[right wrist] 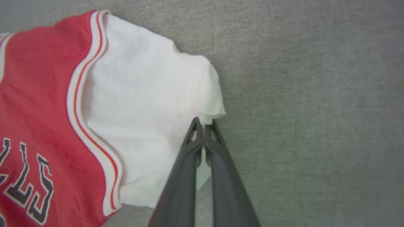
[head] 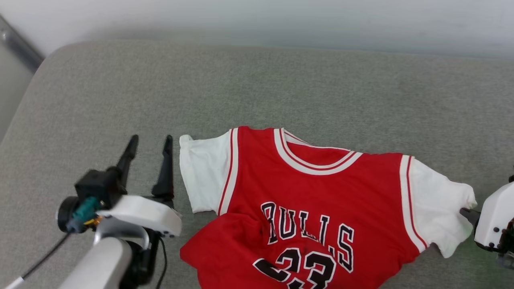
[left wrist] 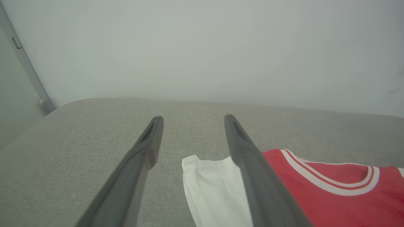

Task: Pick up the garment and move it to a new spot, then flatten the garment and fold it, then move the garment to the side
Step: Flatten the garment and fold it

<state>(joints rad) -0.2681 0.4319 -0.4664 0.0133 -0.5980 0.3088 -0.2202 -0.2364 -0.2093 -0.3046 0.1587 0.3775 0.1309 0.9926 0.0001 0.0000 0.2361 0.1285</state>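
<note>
The white sleeve end point(head: 188, 172) is limp and has a curled corner point(head: 185, 139), so it should bunch up and flop over the robot's left gripper when the robot lifts the garment.
The garment point(head: 313, 204), a red jersey T-shirt with white sleeves and black lettering, lies face up on the grey cushion, collar toward the wall. Its lower left part is rumpled and folded over. My left gripper point(head: 150, 142) is open just left of the left white sleeve point(left wrist: 211, 186), with nothing between its fingers point(left wrist: 148, 142). My right gripper point(right wrist: 203, 121) is shut on the edge of the right white sleeve point(right wrist: 142, 104) and pinches the cloth at the tips. In the head view that gripper point(head: 468, 212) sits at the right edge by the sleeve end.
The grey fabric cushion point(head: 257, 88) stretches wide behind and beside the shirt. A pale wall point(left wrist: 202, 47) rises behind it. A metal strip point(head: 20, 46) runs along the far left corner, past the cushion's rounded edge.
</note>
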